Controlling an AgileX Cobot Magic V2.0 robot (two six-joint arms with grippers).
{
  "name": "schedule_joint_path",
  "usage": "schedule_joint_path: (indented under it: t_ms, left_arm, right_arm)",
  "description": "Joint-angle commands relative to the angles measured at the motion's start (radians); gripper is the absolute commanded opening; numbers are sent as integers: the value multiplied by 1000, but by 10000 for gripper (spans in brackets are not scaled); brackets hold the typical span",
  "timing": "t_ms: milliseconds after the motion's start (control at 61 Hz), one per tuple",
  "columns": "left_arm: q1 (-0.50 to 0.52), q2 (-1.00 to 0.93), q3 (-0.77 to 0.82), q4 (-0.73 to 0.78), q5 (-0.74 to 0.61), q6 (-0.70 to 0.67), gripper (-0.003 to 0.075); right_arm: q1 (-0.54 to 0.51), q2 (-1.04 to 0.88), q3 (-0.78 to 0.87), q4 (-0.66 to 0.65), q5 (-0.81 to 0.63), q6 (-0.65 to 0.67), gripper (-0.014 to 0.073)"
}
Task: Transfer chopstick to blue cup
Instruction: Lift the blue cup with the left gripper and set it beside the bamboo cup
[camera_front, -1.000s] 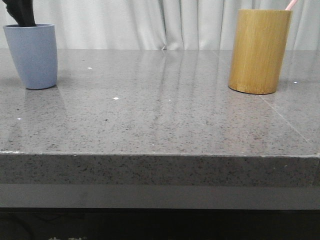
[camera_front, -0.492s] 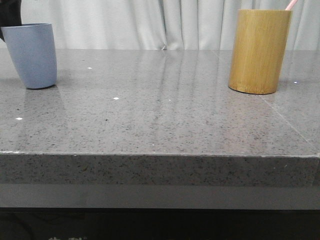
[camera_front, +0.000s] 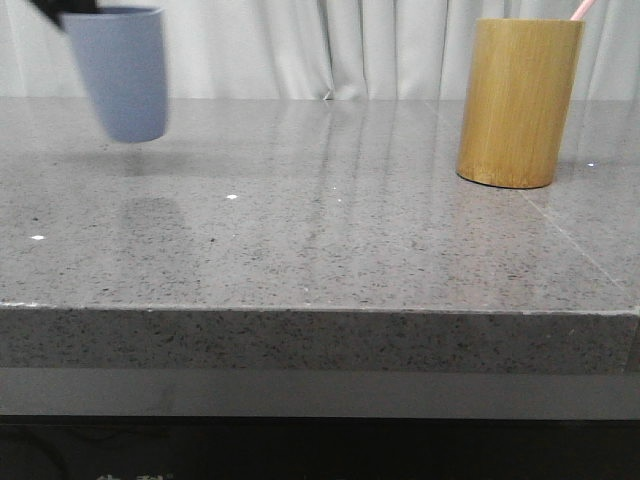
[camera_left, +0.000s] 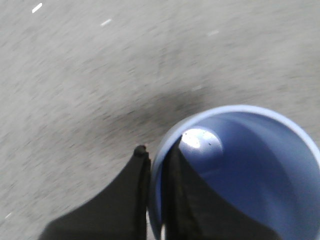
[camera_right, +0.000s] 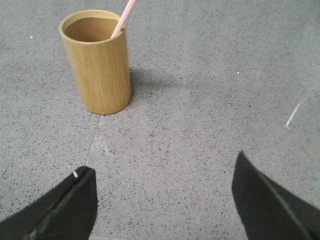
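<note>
The blue cup (camera_front: 122, 80) is hanging with its opening up, and clear table (camera_front: 340, 172) lies beside the bamboo cylinder. My left gripper should continue to carry the cup there until the cup's base stands flat.
The blue cup (camera_front: 121, 72) hangs in the air above the table at the far left, blurred by motion. My left gripper (camera_left: 156, 152) is shut on its rim, one finger inside the cup (camera_left: 240, 165) and one outside; the cup looks empty. A pale pink chopstick (camera_front: 581, 9) sticks out of the tan bamboo cylinder (camera_front: 518, 102) at the far right. In the right wrist view the chopstick (camera_right: 123, 17) leans in the cylinder (camera_right: 98, 62). My right gripper (camera_right: 164, 162) is open and empty above bare table, short of the cylinder.
The grey speckled table (camera_front: 330, 230) has its front edge (camera_front: 320, 310) across the front view. A white curtain (camera_front: 330, 45) hangs behind. A thin pale line (camera_right: 293, 114) lies on the table in the right wrist view.
The blue cup has been lifted off the table and carried to the right by my left gripper. The bamboo cylinder and the chopstick have not moved.
</note>
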Motion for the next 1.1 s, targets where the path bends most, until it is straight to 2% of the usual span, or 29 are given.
schedule_joint_path:
  t_ms: [0,148,443,803,902,1033,1082]
  left_arm:
    - [-72,-23,-91,-12,-32,0,-19]
    - [-166,53,-191,-10,-1,0,-19]
    - [-281,196,-354,-10,41,0,-19]
    - [-296,218,-354,-19,42,0,-15]
    - [-296,218,-354,-35,39,0,45]
    - [-296,218,-354,-60,30,0,208]
    - [-296,218,-354,-60,28,0,242]
  right_arm:
    - [-3,11,-31,-5,-68,-5,570]
    - [-3,11,-31,-5,-61,-5,570]
    - [-3,11,-31,-5,-61,-5,570]
    - [-3,11,-31,-5,-61,-5,570]
    - [-3,11,-31,-5,-61,-5,570]
    - [-3,11,-31,-5,-62,0,570]
    - [-3,11,-31,-5,-65,0,570]
